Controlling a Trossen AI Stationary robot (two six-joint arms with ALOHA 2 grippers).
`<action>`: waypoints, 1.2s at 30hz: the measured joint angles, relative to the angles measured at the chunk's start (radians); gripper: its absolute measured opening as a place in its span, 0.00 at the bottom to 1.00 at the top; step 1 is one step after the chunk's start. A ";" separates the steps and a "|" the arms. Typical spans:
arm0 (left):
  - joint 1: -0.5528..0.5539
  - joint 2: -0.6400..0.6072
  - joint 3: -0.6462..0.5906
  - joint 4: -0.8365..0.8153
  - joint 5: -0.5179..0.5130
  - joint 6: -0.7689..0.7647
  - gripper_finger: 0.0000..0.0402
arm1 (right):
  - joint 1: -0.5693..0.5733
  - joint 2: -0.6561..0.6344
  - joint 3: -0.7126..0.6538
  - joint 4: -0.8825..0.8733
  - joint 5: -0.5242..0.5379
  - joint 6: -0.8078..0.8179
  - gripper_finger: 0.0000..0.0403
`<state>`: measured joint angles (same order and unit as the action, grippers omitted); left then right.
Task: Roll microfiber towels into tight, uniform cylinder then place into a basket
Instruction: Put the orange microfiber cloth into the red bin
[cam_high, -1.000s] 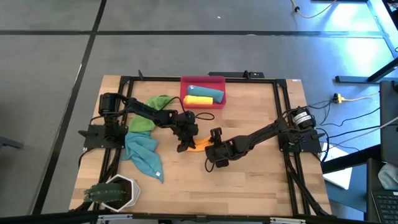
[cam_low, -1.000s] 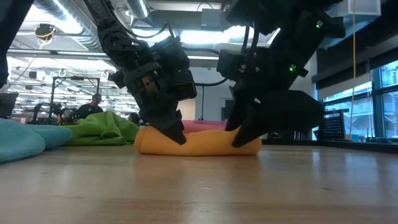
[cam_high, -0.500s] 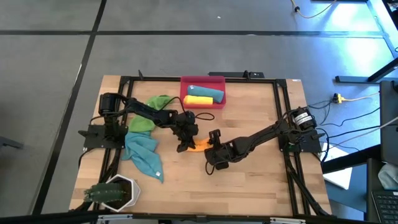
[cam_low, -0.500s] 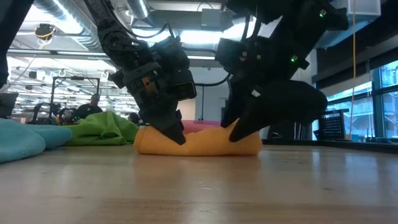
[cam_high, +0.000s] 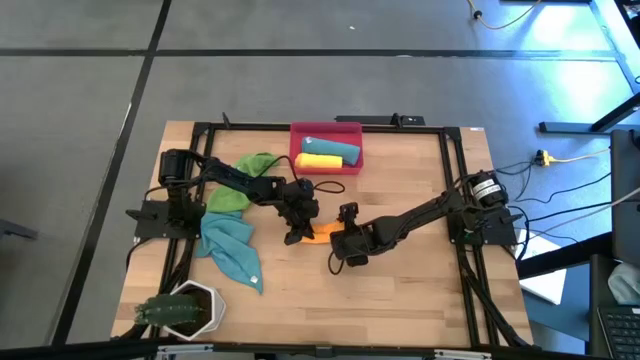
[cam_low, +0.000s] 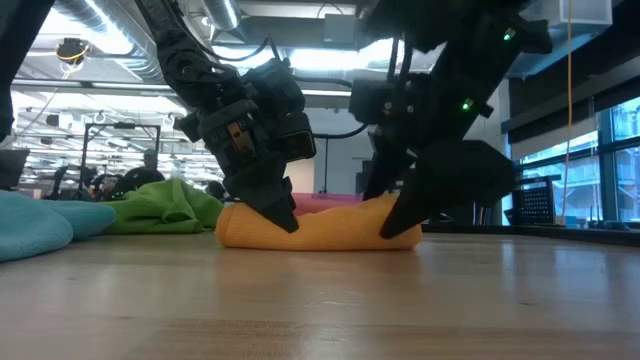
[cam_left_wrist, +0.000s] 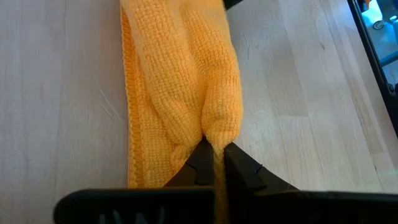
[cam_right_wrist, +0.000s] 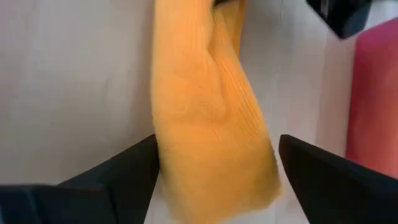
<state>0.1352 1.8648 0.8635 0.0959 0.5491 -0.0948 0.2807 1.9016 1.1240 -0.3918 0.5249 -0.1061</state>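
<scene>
I have only a fold of the orange roll (cam_left_wrist: 217, 132) in my left gripper, so I should open it and put its fingers on both sides of the roll's end (cam_low: 232, 228) before I lift the roll to the basket.
An orange towel (cam_high: 322, 232), rolled into a short cylinder, lies on the wooden table near its middle. My left gripper (cam_high: 297, 234) is shut on the roll's left end. My right gripper (cam_high: 344, 240) stands open astride the roll's right end (cam_right_wrist: 211, 143), one finger on each side. The red-pink basket (cam_high: 326, 128) stands at the far edge and holds a teal roll (cam_high: 326, 147) and a yellow roll (cam_high: 318, 160). A green towel (cam_high: 245, 180) and a teal-blue towel (cam_high: 232, 250) lie loose at the left. My left gripper pinches a fold of the orange cloth (cam_left_wrist: 214, 134) at the roll's left end between its two fingers. The fingers slant down from the table's left side. The roll lies level on the table (cam_low: 320, 228). My right gripper has one finger (cam_right_wrist: 134, 168) close against the roll's side; I cannot tell whether it touches.
A white hexagonal pot with a green plant (cam_high: 185, 310) stands at the near left corner. A black frame (cam_high: 450, 200) runs around the table's edges. Bare wood lies in front of the roll and to its right.
My right gripper's fingers have shifted a little at the roll's right end and opened wider. The orange roll and my left gripper have stayed where they were.
</scene>
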 joint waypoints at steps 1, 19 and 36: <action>0.000 0.000 0.000 0.000 0.000 0.000 0.00 | -0.004 0.004 0.000 -0.005 -0.008 0.003 0.79; 0.000 0.000 0.000 -0.005 0.000 0.000 0.01 | -0.053 0.062 0.003 -0.009 -0.145 0.072 0.53; 0.012 -0.027 -0.001 0.016 -0.091 0.160 0.33 | -0.077 0.067 0.001 -0.001 -0.202 0.100 0.07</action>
<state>0.1469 1.8380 0.8627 0.1116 0.4580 0.0650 0.2039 1.9686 1.1252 -0.3930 0.3229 -0.0057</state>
